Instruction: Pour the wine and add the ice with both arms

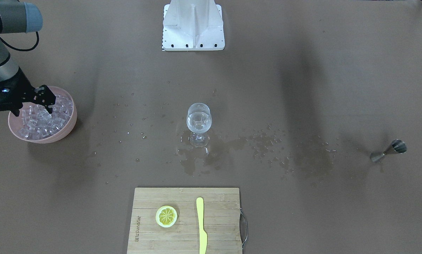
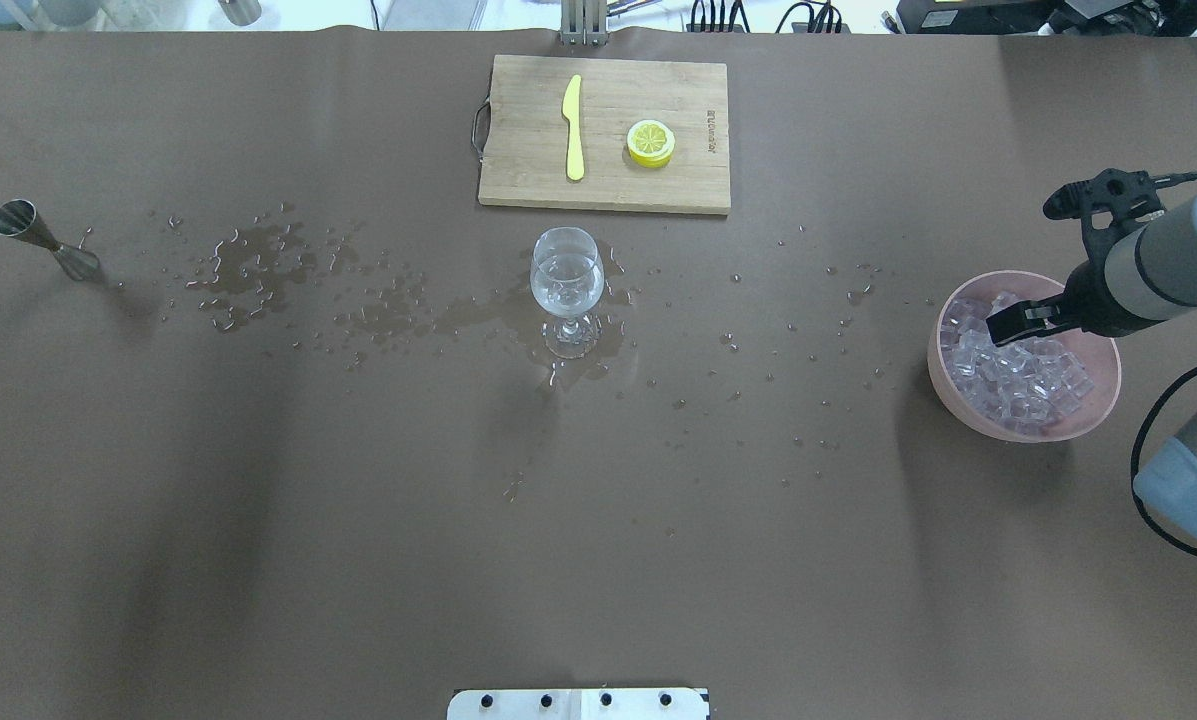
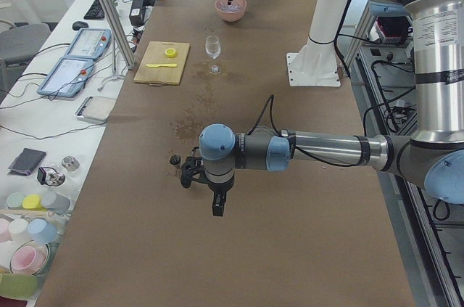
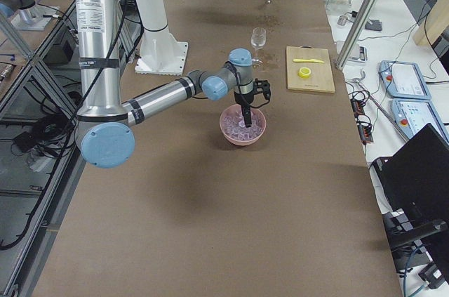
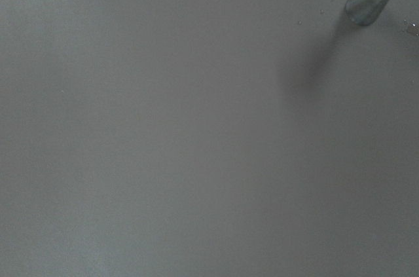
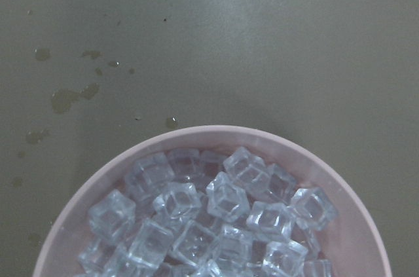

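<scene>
One clear ice cube [image 1: 46,114] will come loose by itself when the robot lifts it, because the piled ice cubes [image 1: 48,124] lie jumbled at odd angles with gaps between them.
A pink bowl [image 1: 72,121] holds a pile of clear ice cubes [image 1: 43,121] at the table's end on my right. It also shows in the overhead view [image 2: 946,375] and fills the right wrist view [image 6: 357,241]. My right gripper [image 1: 32,111] is lowered into the bowl, its jaws spread over the ice, with nothing seen held. A wine glass [image 1: 199,122] with clear liquid stands mid-table. A steel jigger [image 1: 387,151] stands at the other end. My left gripper [image 3: 217,207] hovers beside the jigger [image 3: 175,160]. I cannot tell if it is open or shut.
A wooden cutting board [image 1: 218,215] at the far edge carries a lemon slice [image 1: 166,216] and a yellow knife [image 1: 201,225]. Puddles and droplets [image 1: 277,148] spread around the glass. The white pedestal [image 1: 193,24] stands at the robot's side.
</scene>
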